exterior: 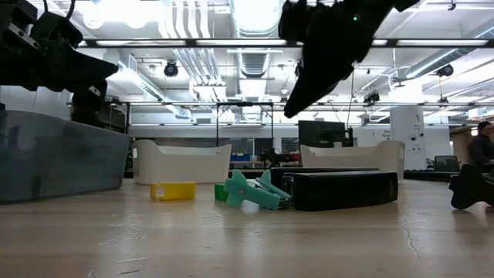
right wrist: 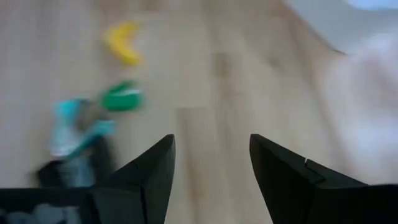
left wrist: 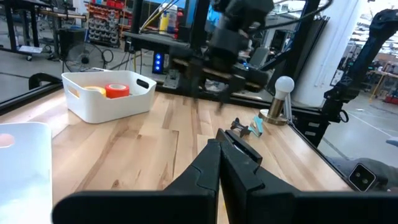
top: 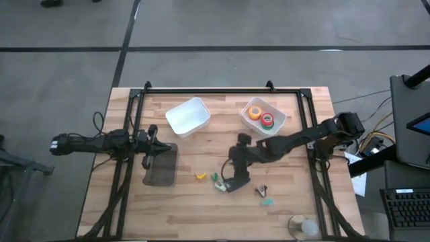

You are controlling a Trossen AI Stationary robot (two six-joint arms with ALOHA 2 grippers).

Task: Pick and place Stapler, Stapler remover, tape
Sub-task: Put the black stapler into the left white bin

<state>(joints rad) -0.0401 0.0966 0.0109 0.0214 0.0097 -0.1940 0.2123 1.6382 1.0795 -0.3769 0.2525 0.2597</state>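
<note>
I can see clear wood (right wrist: pixel 129 138) beside the black stapler's arm, which leaves room for a finger. My right gripper should keep moving toward that arm (right wrist: pixel 102 157) until its fingers are on both sides of it.
The black stapler (top: pixel 236 183) lies flat on the wooden table near its middle; in the low view the stapler (exterior: pixel 343 190) rests on its long side. My right gripper (top: pixel 236 168) hangs open just above and on the far side of it, touching nothing; the right wrist view shows the open gripper (right wrist: pixel 211 149) with the stapler (right wrist: pixel 68 171) off to one side. Orange tape (top: pixel 254 112) and red tape (top: pixel 268 121) sit in a white bin (top: pixel 279 126). My left gripper (top: pixel 156 145) is shut above a dark grey bin (top: pixel 161 168).
Small claw-shaped pieces lie beside the stapler: yellow (top: pixel 200 176), green (top: pixel 215 178) and teal (top: pixel 221 186), with two more (top: pixel 264 195) to its right. A second white bin (top: pixel 188 115) stands at the far side. A round-topped object (top: pixel 304 226) sits at the near right corner.
</note>
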